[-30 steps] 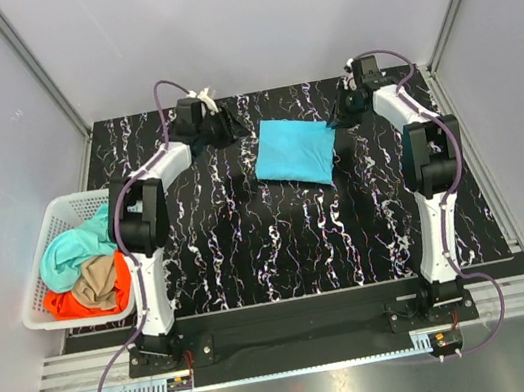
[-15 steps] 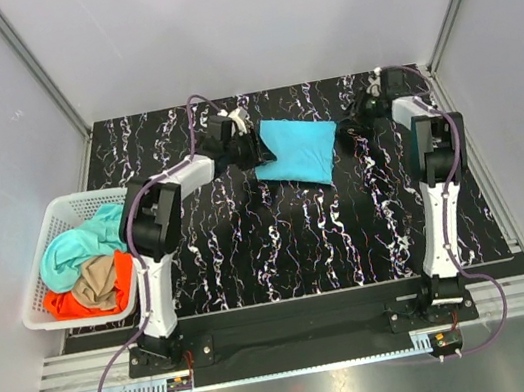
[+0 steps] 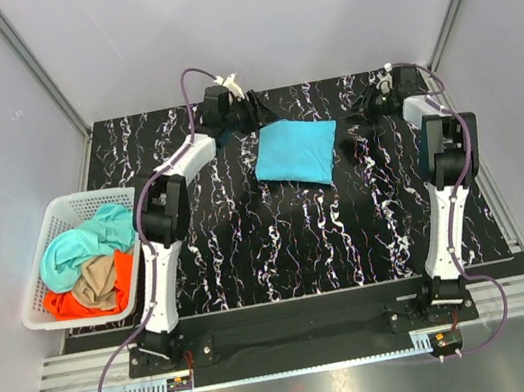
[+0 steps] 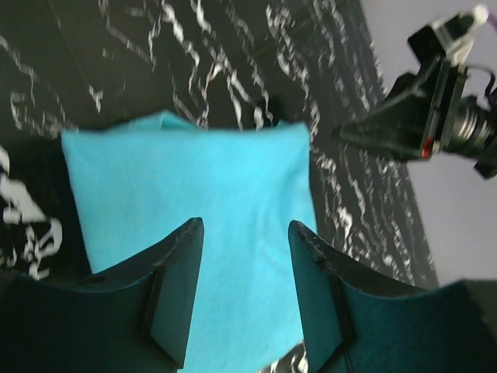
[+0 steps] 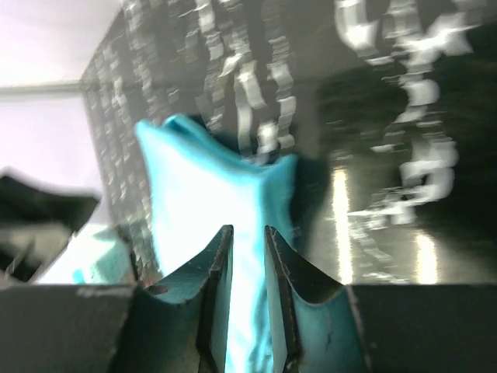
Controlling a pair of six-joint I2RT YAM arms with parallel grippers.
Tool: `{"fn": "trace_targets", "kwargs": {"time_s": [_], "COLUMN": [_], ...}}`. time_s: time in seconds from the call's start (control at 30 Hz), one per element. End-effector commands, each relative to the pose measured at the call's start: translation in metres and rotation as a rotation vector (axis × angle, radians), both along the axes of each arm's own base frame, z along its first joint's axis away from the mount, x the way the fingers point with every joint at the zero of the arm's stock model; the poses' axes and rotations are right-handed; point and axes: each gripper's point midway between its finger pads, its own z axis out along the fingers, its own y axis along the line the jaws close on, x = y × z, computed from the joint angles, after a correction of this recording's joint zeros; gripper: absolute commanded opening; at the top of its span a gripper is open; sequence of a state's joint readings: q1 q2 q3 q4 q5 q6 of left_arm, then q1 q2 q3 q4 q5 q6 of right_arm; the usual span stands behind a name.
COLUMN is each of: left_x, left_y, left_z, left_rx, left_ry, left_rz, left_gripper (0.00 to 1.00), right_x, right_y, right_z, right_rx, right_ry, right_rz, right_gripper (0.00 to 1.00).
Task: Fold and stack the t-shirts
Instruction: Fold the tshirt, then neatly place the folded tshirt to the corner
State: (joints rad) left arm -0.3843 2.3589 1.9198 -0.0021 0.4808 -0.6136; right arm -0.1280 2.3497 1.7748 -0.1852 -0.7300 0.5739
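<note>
The folded cyan t-shirt [image 3: 297, 151] is in the middle, where the next one needs space. My right gripper should pull the cyan t-shirt over to the far right corner [image 3: 415, 71] of the table.
A bright cyan t-shirt [image 3: 297, 151] lies folded into a small rectangle at the back middle of the black marbled table [image 3: 281, 243]. My left gripper [image 3: 261, 115] hovers at its back-left corner. In the left wrist view the jaws [image 4: 245, 225] stand open, with only the cyan t-shirt [image 4: 233, 186] below them. My right gripper [image 3: 365, 109] is just off the shirt's right edge, apart from it. In the right wrist view its jaws [image 5: 248, 229] stand a narrow gap apart and hold nothing, with the cyan cloth [image 5: 210, 186] beyond them.
A white lattice basket [image 3: 60, 203] sits at the table's left edge. It holds a mint-teal t-shirt [image 3: 78, 244], a tan one [image 3: 99, 275] and an orange-red one [image 3: 63, 304], all crumpled. Grey walls close in the table at the back and sides.
My left gripper swung right from the back left to the shirt's back-left corner. My right gripper drew back to the right, off the shirt's edge.
</note>
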Motion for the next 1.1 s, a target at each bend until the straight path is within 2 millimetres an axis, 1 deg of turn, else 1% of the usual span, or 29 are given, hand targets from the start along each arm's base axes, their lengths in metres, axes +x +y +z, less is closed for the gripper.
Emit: {"fn": "trace_targets", "kwargs": {"time_s": [0.0, 0.07, 0.1, 0.13, 0.17, 0.2, 0.23, 0.27, 0.3, 0.33, 0.37, 0.43, 0.47, 0.53, 0.6, 0.63, 0.67, 0.7, 0.73, 0.77, 0.8, 0.83, 0.87, 0.9, 0.93, 0.97, 1.0, 1.03, 1.07], "left_x": [0.024, 0.033, 0.038, 0.040, 0.044, 0.047, 0.054, 0.057, 0.063, 0.066, 0.071, 0.076, 0.077, 0.077, 0.072, 0.070, 0.065, 0.060, 0.057, 0.052, 0.045, 0.038, 0.035, 0.024, 0.017, 0.010, -0.004, -0.013, -0.019], "left_y": [-0.007, -0.011, -0.014, -0.016, -0.015, -0.017, -0.020, -0.022, -0.024, -0.024, -0.022, -0.020, -0.019, -0.018, -0.018, -0.017, -0.015, -0.012, -0.009, -0.003, 0.002, 0.008, 0.012, 0.017, 0.019, 0.022, 0.026, 0.026, 0.030], "left_z": [0.002, -0.008, -0.004, -0.004, -0.015, -0.016, -0.005, -0.018, -0.008, -0.011, -0.021, -0.020, -0.023, -0.015, 0.003, 0.011, 0.035, 0.037, 0.044, 0.075, 0.063, 0.086, 0.086, 0.063, 0.057, 0.064, 0.036, 0.025, 0.025], "left_rx": [-0.081, -0.118, -0.158, -0.201, -0.224, -0.252, -0.292, -0.312, -0.331, -0.343, -0.341, -0.362, -0.376, -0.411, -0.437, -0.443, -0.451, -0.439, -0.420, -0.416, -0.378, -0.336, -0.298, -0.244, -0.199, -0.172, -0.112, -0.057, -0.021], "left_ry": [-0.015, 0.009, -0.019, 0.003, 0.018, 0.018, -0.018, 0.013, -0.010, 0.003, 0.014, 0.015, 0.023, 0.015, -0.003, -0.013, -0.044, -0.039, -0.059, -0.104, -0.061, -0.125, -0.126, -0.058, -0.068, -0.078, 0.001, -0.004, -0.010], "left_rz": [0.002, 0.014, 0.007, 0.024, 0.038, 0.046, 0.046, 0.059, 0.063, 0.076, 0.100, 0.119, 0.115, 0.109, 0.074, 0.063, 0.038, 0.034, 0.026, 0.019, 0.029, 0.021, 0.038, 0.052, 0.042, 0.049, 0.053, 0.036, 0.054], "left_gripper": [0.53, 0.54, 0.54, 0.54, 0.54, 0.55, 0.55, 0.55, 0.55, 0.55, 0.56, 0.56, 0.56, 0.57, 0.56, 0.57, 0.57, 0.57, 0.57, 0.58, 0.58, 0.58, 0.58, 0.58, 0.58, 0.58, 0.58, 0.58, 0.58], "right_x": [-0.007, -0.013, -0.014, -0.013, -0.012, -0.011, -0.011, -0.008, -0.006, -0.004, -0.003, -0.002, 0.001, 0.004, 0.005, 0.006, 0.005, 0.004, 0.004, 0.001, -0.001, -0.005, -0.008, -0.010, -0.012, -0.016, -0.018, -0.021, -0.023], "right_y": [0.030, 0.043, 0.047, 0.048, 0.052, 0.054, 0.055, 0.054, 0.051, 0.047, 0.043, 0.037, 0.033, 0.029, 0.025, 0.025, 0.024, 0.024, 0.023, 0.023, 0.024, 0.024, 0.025, 0.026, 0.025, 0.024, 0.022, 0.017, 0.014], "right_z": [0.056, 0.051, 0.048, 0.036, 0.032, 0.028, 0.015, 0.011, 0.005, -0.007, -0.011, -0.023, -0.022, -0.021, -0.014, 0.000, 0.005, 0.011, 0.029, 0.033, 0.040, 0.050, 0.055, 0.058, 0.065, 0.060, 0.060, 0.055, 0.052], "right_rx": [0.071, 0.121, 0.133, 0.133, 0.139, 0.154, 0.167, 0.165, 0.151, 0.129, 0.111, 0.080, 0.077, 0.067, 0.059, 0.052, 0.045, 0.037, 0.028, 0.026, 0.025, 0.024, 0.028, 0.029, 0.020, 0.013, -0.001, -0.032, -0.051], "right_ry": [-0.125, -0.123, -0.114, -0.095, -0.091, -0.079, -0.057, -0.052, -0.051, -0.036, -0.028, -0.019, -0.027, -0.028, -0.039, -0.065, -0.068, -0.082, -0.113, -0.116, -0.124, -0.133, -0.138, -0.137, -0.146, -0.124, -0.122, -0.107, -0.093], "right_rz": [0.113, 0.155, 0.159, 0.153, 0.162, 0.164, 0.170, 0.165, 0.161, 0.141, 0.130, 0.116, 0.111, 0.099, 0.096, 0.095, 0.092, 0.092, 0.089, 0.090, 0.092, 0.094, 0.099, 0.099, 0.088, 0.074, 0.062, 0.033, 0.023], "right_gripper": [0.29, 0.34, 0.37, 0.42, 0.43, 0.43, 0.44, 0.44, 0.43, 0.42, 0.40, 0.38, 0.37, 0.37, 0.39, 0.41, 0.42, 0.44, 0.47, 0.49, 0.51, 0.55, 0.57, 0.59, 0.64, 0.66, 0.66, 0.66, 0.66]}}
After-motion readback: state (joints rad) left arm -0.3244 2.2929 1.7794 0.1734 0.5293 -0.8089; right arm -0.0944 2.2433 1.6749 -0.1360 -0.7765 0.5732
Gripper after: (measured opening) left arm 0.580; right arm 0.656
